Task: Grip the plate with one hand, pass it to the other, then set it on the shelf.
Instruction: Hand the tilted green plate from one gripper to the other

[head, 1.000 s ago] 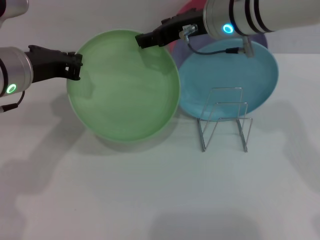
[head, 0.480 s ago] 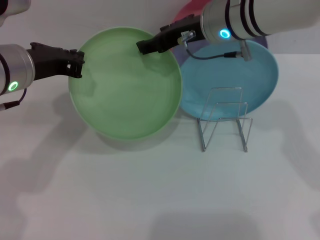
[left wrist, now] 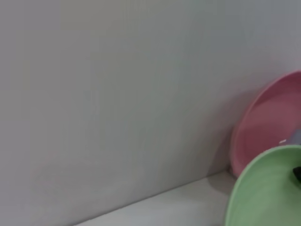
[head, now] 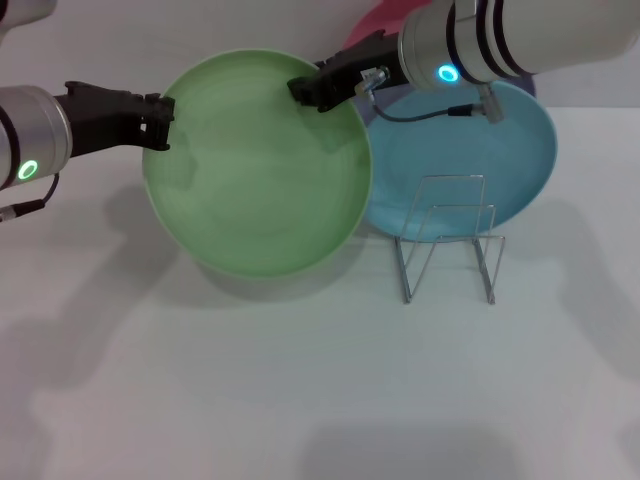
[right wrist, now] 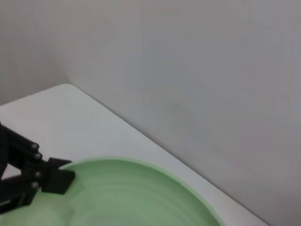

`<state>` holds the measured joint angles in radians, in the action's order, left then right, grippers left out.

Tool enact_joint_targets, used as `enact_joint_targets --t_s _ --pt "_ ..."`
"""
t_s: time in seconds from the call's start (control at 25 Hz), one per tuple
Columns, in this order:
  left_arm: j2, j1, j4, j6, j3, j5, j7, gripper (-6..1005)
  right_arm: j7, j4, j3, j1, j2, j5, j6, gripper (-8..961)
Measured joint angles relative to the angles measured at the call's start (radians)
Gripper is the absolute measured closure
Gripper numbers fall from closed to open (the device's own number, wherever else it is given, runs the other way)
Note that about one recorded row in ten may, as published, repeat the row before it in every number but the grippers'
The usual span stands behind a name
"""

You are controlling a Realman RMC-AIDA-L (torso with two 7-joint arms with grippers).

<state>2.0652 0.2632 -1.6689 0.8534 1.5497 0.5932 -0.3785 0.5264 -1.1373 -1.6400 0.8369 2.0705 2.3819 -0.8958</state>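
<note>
The robot's two grippers are both pinching the light green plate's rim (head: 148, 156), so next the left gripper lets go and moves back before the right gripper takes the plate to the rack (head: 450, 220).
The light green plate (head: 255, 170) is held tilted above the white table. My left gripper (head: 158, 122), on the arm with the green light, is shut on its left rim. My right gripper (head: 303, 90), on the arm with the blue light, is closed on its upper right rim. The silver wire rack (head: 450, 240) stands empty on the table to the right of the plate. The right wrist view shows the plate (right wrist: 131, 197) with the left gripper (right wrist: 56, 181) at its far rim. The left wrist view shows the plate's edge (left wrist: 268, 188).
A turquoise-blue plate (head: 500, 150) leans behind the rack. A pink plate (head: 375, 25) and a lavender plate (head: 520, 85) stand behind it against the grey wall; the pink plate also shows in the left wrist view (left wrist: 273, 122). The white table (head: 300, 380) spreads in front.
The plate has risen a little and shifted right, with the left gripper moving along on its rim. The right gripper has closed on the rim.
</note>
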Motion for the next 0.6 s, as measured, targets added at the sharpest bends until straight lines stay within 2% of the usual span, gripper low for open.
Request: enact_joint_targets --t_s 0.24,0.44,0.6 --pt "-0.003 -0.010 -0.001 -0.011 -0.010 0.053 -0.025 902 0.038 -0.011 0.011 -0.016 0.002 -0.011 0.012 644" --pt "-0.001 -0.011 -0.003 -0.012 -0.001 0.065 -0.048 883 0.040 -0.019 0.017 -0.019 0.003 -0.013 0.011 809" --pt "-0.001 -0.012 -0.008 -0.011 0.001 0.076 -0.060 868 0.040 -0.026 0.027 -0.020 0.003 -0.013 0.011 831"
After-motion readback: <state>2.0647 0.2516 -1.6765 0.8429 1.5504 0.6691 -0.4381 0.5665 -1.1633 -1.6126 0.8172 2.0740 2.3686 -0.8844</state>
